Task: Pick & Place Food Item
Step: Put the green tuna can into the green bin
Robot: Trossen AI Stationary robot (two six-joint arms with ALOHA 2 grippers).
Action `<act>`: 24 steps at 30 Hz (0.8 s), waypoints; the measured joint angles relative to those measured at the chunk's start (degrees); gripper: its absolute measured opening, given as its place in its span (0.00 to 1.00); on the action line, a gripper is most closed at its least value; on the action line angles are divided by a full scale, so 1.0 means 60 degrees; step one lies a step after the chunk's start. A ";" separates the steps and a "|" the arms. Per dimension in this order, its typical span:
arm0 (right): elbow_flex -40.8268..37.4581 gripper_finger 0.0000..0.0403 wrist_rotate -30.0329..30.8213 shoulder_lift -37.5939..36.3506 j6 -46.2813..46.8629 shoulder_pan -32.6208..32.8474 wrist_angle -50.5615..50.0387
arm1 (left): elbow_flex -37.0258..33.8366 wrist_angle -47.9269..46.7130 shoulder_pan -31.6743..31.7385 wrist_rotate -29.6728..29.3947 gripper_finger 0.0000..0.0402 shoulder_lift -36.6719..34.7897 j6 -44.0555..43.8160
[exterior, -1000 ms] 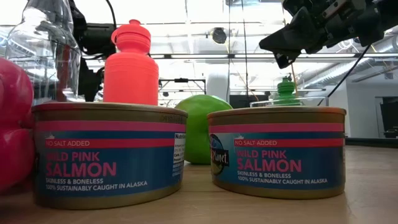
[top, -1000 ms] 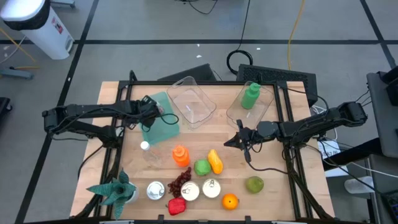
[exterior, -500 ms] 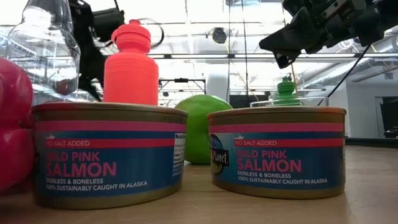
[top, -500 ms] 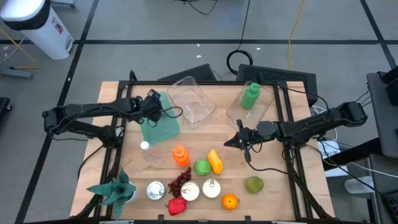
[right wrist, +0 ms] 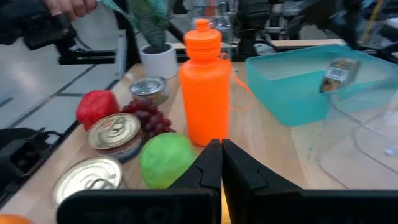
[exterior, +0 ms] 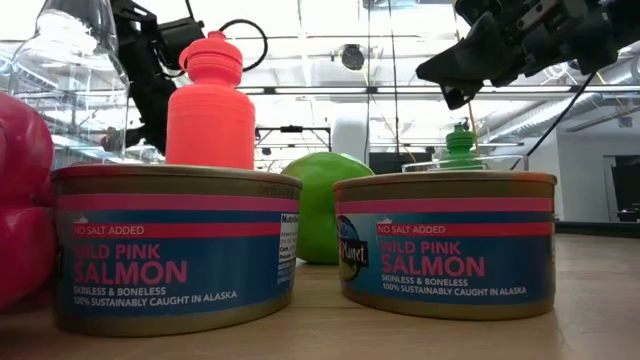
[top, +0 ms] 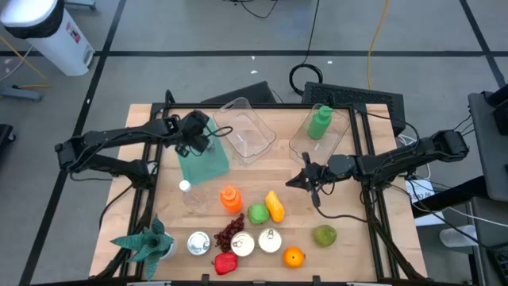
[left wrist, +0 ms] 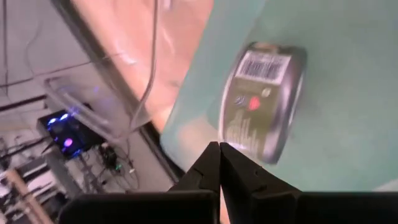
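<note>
The tin can (left wrist: 263, 102) is lying on its side inside the teal bin (top: 206, 164), so the robot's left gripper should go back into the bin while still shut and tip the can flat.
A small tin can (left wrist: 264, 99) lies tipped inside the teal bin (top: 205, 157), also seen from the right wrist as the can (right wrist: 339, 71). My left gripper (top: 196, 135) hovers over the bin's far end, shut (left wrist: 219, 146) and holding nothing, the can just beyond its tips. My right gripper (top: 305, 181) hangs shut (right wrist: 221, 144) above the middle of the table, right of the food group, touching nothing.
Near the front stand an orange bottle (top: 230, 199), green apple (top: 258, 213), yellow fruit (top: 275, 205), grapes (top: 230, 232), two salmon cans (top: 242, 244), a silver can, a red pepper (top: 225, 262), an orange (top: 294, 257) and a plant (top: 147, 242). Two clear bins (top: 244, 129) sit at the back, one holding a green bottle (top: 320, 121).
My left gripper has drawn back from the teal bin's middle toward the table's far edge and slightly right, rising a little. My right arm has kept still.
</note>
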 joint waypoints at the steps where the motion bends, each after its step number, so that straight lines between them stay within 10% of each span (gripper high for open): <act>1: 0.0000 0.00 0.0049 0.0000 0.0000 -0.0004 0.0000 | 0.0000 -0.0067 0.0003 0.0090 0.01 0.0071 0.0064; 24: 0.0000 0.00 0.0023 0.0004 -0.0164 -0.0018 -0.0001 | -0.0023 -0.2964 -0.0878 -0.0571 0.01 0.0693 -0.0711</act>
